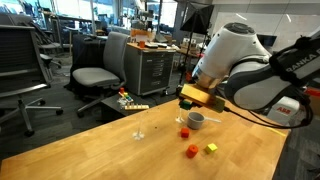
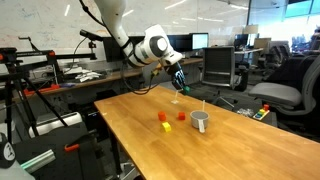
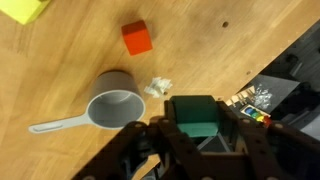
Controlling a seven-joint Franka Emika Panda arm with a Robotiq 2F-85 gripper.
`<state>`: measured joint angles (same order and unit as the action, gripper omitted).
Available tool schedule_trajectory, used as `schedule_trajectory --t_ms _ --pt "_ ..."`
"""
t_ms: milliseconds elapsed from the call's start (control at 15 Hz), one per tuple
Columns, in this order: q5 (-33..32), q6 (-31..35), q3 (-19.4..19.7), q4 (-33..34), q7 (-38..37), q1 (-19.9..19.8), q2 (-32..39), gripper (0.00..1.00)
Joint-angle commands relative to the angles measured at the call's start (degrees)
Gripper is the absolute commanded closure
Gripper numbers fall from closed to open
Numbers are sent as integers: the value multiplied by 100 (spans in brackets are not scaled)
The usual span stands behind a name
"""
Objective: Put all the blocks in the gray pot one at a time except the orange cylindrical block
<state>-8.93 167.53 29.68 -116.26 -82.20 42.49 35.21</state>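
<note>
My gripper is holding the dark green block (image 1: 186, 104) higher than the gray pot's rim, so it should now go toward the pot's opening (image 1: 196, 116) and let go over it.
My gripper (image 3: 193, 128) is shut on a dark green block (image 3: 192, 112) and holds it in the air, up and to one side of the gray pot (image 3: 114, 108). The pot stands upright with its handle pointing away from the gripper. It also shows in both exterior views (image 1: 196, 120) (image 2: 200, 121). A red block (image 1: 184, 131) (image 2: 181, 115) lies close to the pot. Farther off sit the orange cylindrical block (image 1: 190, 151) (image 2: 164, 116) and a yellow block (image 1: 211, 148) (image 2: 167, 126). In the wrist view a reddish block (image 3: 137, 37) and the yellow block (image 3: 22, 8) lie beyond the pot.
A small white base with a thin, clear upright stick stands beside the pot. The wooden table's edge (image 3: 262, 62) runs close by, with a coloured strip (image 3: 256, 113) just beyond it. Office chairs (image 1: 100, 70) and a cabinet (image 1: 152, 68) stand beyond the table.
</note>
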Motion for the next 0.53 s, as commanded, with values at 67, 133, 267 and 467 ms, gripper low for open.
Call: schedule_trajectory --t_ms 67,133,267,467 --pt "-262 72 433 -533 -170 128 -430 80" --pt "-262 61 454 -555 -161 92 -446 80" --pt "-211 50 463 -601 -153 17 -421 80" --pt "-144 44 401 -680 -146 -112 -362 80"
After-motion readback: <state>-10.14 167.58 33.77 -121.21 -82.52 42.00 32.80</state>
